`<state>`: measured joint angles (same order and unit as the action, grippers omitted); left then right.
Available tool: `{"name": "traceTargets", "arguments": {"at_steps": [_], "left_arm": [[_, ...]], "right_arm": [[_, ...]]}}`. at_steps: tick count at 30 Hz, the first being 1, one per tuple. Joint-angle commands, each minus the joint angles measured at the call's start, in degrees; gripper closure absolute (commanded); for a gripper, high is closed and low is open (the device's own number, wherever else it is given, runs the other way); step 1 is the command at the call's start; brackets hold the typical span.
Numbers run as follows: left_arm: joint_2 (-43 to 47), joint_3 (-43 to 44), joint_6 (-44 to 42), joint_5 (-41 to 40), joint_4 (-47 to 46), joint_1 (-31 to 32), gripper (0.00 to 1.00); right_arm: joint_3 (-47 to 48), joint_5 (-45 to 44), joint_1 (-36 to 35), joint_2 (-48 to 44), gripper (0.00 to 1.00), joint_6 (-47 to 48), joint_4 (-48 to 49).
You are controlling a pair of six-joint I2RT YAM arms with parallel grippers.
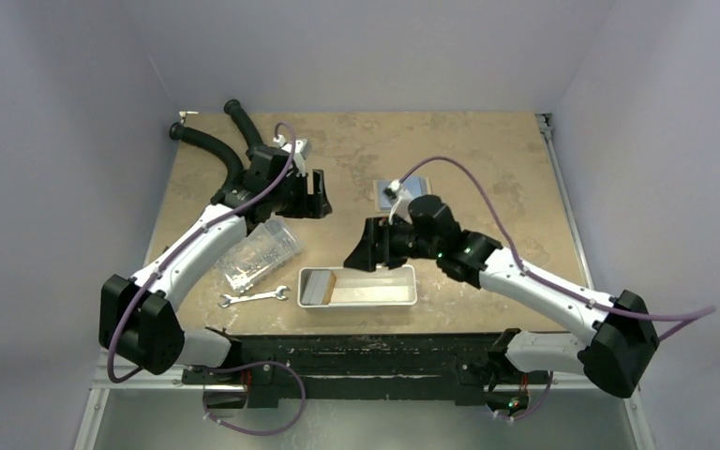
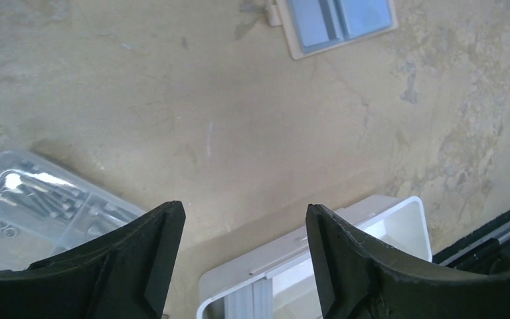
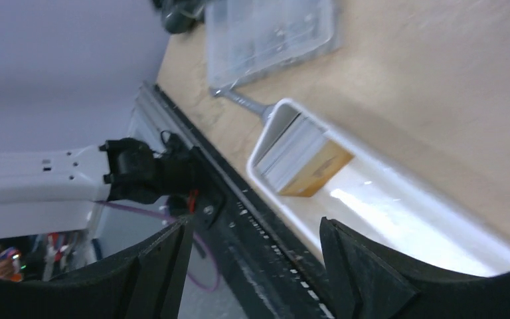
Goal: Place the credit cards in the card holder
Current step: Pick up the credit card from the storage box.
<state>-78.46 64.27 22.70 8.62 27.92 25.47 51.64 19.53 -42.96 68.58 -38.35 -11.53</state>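
Observation:
The tan card's side borders point(image 1: 329, 289) the tray's empty space point(image 1: 370, 293), so my right gripper should keep moving down there until its fingers are on either side of the tan card.
The credit cards point(image 1: 318, 286) stand as a small stack, grey and tan-brown, at the left end of the long white tray point(image 1: 403, 298). In the right wrist view the stack point(image 3: 305, 158) shows grey edges and a tan face. The card holder point(image 1: 403, 191) lies open on the table behind the right wrist, partly hidden. Its two light blue panels show in the left wrist view point(image 2: 340, 21). My left gripper point(image 1: 318, 197) is open and empty, above the table left of the holder. My right gripper point(image 1: 364, 251) is open and empty, just above the tray's far rim.
A clear plastic box point(image 1: 261, 253) of small metal parts lies left of the tray, and a silver wrench point(image 1: 254, 298) lies in front of it. Black hoses point(image 1: 208, 142) sit at the back left corner. The table's near edge runs just below the tray.

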Motion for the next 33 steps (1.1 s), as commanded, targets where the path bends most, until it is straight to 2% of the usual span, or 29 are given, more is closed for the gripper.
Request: {"name": "traceTargets", "arguments": {"at_steps": [1, 5, 9, 20, 27, 33], "left_arm": [[2.1, -1.2, -1.0, -1.0, -2.6, -4.3, 0.28], [2.6, -2.1, -1.2, 0.8, -5.1, -5.8, 0.27], [4.0, -3.6, -2.0, 1.8, -6.3, -6.8, 0.27], [8.5, -7.9, -3.4, -0.9, -7.3, -7.5, 0.27], [9.6, -8.4, -3.4, -0.6, -7.6, -7.9, 0.26], [9.8, -8.6, -3.3, 0.5, -7.9, -8.1, 0.26]], "right_arm": [[-4.6, -4.6, -7.6, 1.1, 0.22, -14.1, 11.8], [-6.6, -8.4, -12.6, 5.1, 0.23, -20.8, 17.3], [-5.0, -13.6, -16.7, 9.3, 0.24, -23.8, 17.1], [0.7, -22.0, -18.3, 20.0, 0.22, -30.2, 13.5], [4.5, -20.1, -18.3, 26.8, 0.23, -31.5, 13.6], [5.0, -19.7, -18.6, 28.5, 0.24, -33.0, 13.5]]}}
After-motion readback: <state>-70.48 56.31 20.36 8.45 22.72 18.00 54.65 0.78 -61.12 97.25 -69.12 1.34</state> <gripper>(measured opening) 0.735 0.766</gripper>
